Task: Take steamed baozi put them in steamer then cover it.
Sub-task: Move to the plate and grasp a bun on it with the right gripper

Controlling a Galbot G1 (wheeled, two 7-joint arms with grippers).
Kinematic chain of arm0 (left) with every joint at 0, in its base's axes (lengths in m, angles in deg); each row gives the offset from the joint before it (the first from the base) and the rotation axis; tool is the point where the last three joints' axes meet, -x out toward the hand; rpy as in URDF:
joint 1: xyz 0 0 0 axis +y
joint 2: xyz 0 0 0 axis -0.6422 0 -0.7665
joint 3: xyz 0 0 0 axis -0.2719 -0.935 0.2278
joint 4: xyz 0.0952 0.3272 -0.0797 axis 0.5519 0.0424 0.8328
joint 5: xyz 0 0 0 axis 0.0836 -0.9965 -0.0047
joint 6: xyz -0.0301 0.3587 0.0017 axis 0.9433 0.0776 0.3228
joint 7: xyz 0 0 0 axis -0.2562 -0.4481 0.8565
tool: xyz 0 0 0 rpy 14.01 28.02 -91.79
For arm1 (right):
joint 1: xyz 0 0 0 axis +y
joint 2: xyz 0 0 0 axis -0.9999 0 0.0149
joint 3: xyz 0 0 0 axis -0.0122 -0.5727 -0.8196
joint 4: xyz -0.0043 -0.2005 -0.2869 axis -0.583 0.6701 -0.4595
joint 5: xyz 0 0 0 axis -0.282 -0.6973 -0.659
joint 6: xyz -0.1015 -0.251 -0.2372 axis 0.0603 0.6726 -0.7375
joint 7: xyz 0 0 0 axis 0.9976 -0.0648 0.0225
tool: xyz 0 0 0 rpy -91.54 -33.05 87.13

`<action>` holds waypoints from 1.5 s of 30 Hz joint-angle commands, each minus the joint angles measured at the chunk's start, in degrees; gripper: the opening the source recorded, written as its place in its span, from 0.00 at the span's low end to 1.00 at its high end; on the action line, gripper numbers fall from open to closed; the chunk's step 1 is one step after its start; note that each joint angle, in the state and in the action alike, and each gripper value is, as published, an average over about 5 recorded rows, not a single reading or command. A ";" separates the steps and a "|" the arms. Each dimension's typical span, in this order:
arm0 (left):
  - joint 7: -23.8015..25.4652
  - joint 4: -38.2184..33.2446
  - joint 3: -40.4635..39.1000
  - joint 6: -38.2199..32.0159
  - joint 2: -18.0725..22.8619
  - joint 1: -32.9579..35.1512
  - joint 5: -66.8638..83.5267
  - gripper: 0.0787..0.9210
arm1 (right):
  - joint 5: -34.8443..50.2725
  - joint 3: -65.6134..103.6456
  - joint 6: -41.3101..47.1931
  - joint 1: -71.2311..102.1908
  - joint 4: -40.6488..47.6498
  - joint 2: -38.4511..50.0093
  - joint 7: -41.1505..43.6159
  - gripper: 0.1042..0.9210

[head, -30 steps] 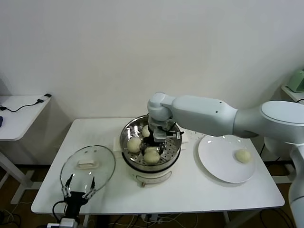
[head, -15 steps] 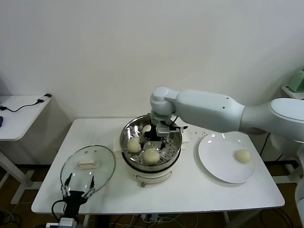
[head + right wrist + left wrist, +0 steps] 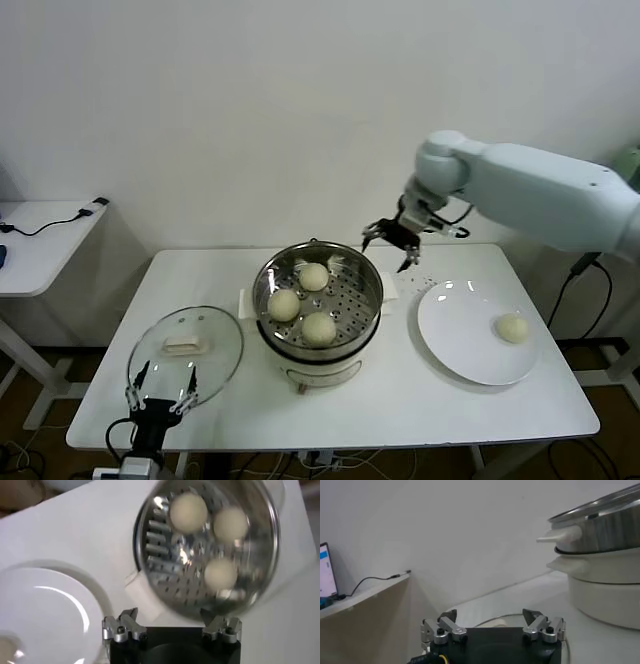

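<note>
The robot's right gripper is open and the last baozi is alone on the white plate [image 3: 462,335], so the gripper goes on toward the plate until its fingers are on both sides of that baozi [image 3: 512,328].
The steamer [image 3: 372,291] stands mid-table with three baozi on its perforated tray: one at the back [image 3: 313,277], one on the left [image 3: 284,304], one at the front [image 3: 319,328]. A fourth baozi [image 3: 512,328] lies on the white plate [image 3: 455,335]. My right gripper [image 3: 392,243] hangs open and empty in the air behind the gap between steamer and plate. Its wrist view looks down on the steamer [image 3: 162,547], the baozi [image 3: 188,511] and the plate [image 3: 45,605]. The glass cover [image 3: 186,348] lies flat at front left. My left gripper [image 3: 160,395] waits open at the cover's near edge.
A white side table [image 3: 40,240] with a cable stands to the left, beyond the work table's edge. In the left wrist view the steamer's steel wall [image 3: 605,527] and white base [image 3: 607,592] rise off to the right of the left gripper [image 3: 490,616]. The wall is behind.
My right gripper rose out of the steamer and swung right toward the plate, leaving a third baozi uncovered at the back of the tray. The left arm stayed put.
</note>
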 commanded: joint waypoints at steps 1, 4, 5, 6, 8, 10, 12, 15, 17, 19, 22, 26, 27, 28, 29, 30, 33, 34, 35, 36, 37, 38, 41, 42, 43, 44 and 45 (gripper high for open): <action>0.01 -0.22 0.16 0.20 -0.26 -0.15 -0.13 0.88 | 7.66 2.51 23.40 5.35 1.57 17.84 -0.66 0.88; 0.03 -0.32 0.27 0.22 -0.09 -0.04 -0.18 0.88 | 2.32 10.15 23.76 13.84 3.63 20.28 -0.22 0.88; 0.03 -0.37 0.29 0.23 -0.02 0.01 -0.23 0.88 | 0.61 13.17 23.55 16.88 4.80 20.70 0.07 0.88; 0.04 -0.44 0.31 0.24 0.03 0.06 -0.28 0.88 | -0.69 15.72 23.27 19.59 6.02 20.91 0.34 0.88; 0.03 -0.65 0.35 0.26 0.14 0.16 -0.36 0.88 | -3.54 21.13 22.11 25.57 9.16 20.95 1.11 0.88; 0.04 -0.81 0.39 0.32 0.28 0.19 -0.46 0.88 | -7.03 25.66 19.93 30.38 12.15 20.52 2.02 0.88; 0.06 -0.87 0.36 0.40 0.50 0.17 -0.67 0.88 | -10.54 30.13 17.98 34.35 14.79 19.95 2.82 0.88; 0.22 -0.88 0.34 0.59 0.95 -0.01 -1.19 0.88 | -15.62 36.72 16.09 39.48 18.22 18.79 3.61 0.88; 0.31 -1.02 0.47 0.86 1.18 -0.27 -1.44 0.88 | -18.30 40.26 15.33 42.31 20.57 17.76 3.75 0.88; 0.32 -1.25 0.65 1.16 1.22 -0.50 -1.53 0.88 | -20.06 42.67 14.82 44.07 22.84 16.57 3.64 0.88; 0.33 -1.40 0.81 1.48 1.17 -0.63 -1.59 0.88 | -22.29 45.12 13.87 45.71 25.61 14.60 3.58 0.88; 0.34 -1.31 0.76 1.56 1.28 -0.49 -2.00 0.88 | -23.74 47.34 13.61 47.63 27.56 12.00 3.46 0.88; 0.34 -1.31 0.74 1.55 1.32 -0.42 -2.11 0.88 | -24.15 48.01 13.52 48.02 28.07 11.30 3.38 0.88; 0.34 -1.34 0.73 1.55 1.35 -0.35 -2.18 0.88 | -24.71 48.68 13.29 48.27 28.79 10.51 3.25 0.88; 0.34 -1.38 0.73 1.55 1.37 -0.27 -2.26 0.88 | -25.32 49.37 13.04 48.43 29.60 9.61 3.11 0.88; 0.33 -1.42 0.74 1.56 1.39 -0.21 -2.30 0.88 | -25.89 49.88 12.75 48.43 30.37 8.78 2.97 0.88; 0.32 -1.49 0.81 1.53 1.40 -0.03 -2.40 0.88 | -27.20 50.97 12.01 47.86 32.72 6.18 2.59 0.88; 0.32 -1.49 0.83 1.51 1.40 0.03 -2.43 0.88 | -27.48 51.11 11.83 47.56 33.38 5.47 2.50 0.88; 0.31 -1.50 0.86 1.48 1.40 0.10 -2.45 0.88 | -27.80 51.22 11.65 47.20 34.12 4.76 2.42 0.88; 0.30 -1.51 0.89 1.44 1.39 0.17 -2.46 0.88 | -28.06 51.25 11.49 46.83 34.83 4.16 2.37 0.88; 0.30 -1.51 0.93 1.41 1.39 0.24 -2.47 0.88 | -28.33 51.24 11.33 46.44 35.47 3.63 2.34 0.88; 0.29 -1.51 0.97 1.38 1.38 0.32 -2.47 0.88 | -28.56 51.21 11.21 46.11 36.08 3.17 2.32 0.88; 0.26 -1.43 1.08 1.33 1.36 0.44 -2.46 0.88 | -28.91 51.07 11.01 45.46 37.23 2.14 2.36 0.88; 0.25 -1.39 1.11 1.32 1.35 0.45 -2.46 0.88 | -28.92 51.01 11.00 45.38 37.38 1.92 2.39 0.88; 0.24 -1.35 1.12 1.32 1.35 0.45 -2.46 0.88 | -28.94 50.99 11.00 45.34 37.47 1.74 2.43 0.88; 0.24 -1.32 1.13 1.32 1.34 0.44 -2.47 0.88 | -28.93 50.95 11.01 45.29 37.52 1.61 2.48 0.88; 0.24 -1.30 1.12 1.32 1.34 0.42 -2.50 0.88 | -28.91 50.90 11.02 45.22 37.57 1.52 2.53 0.88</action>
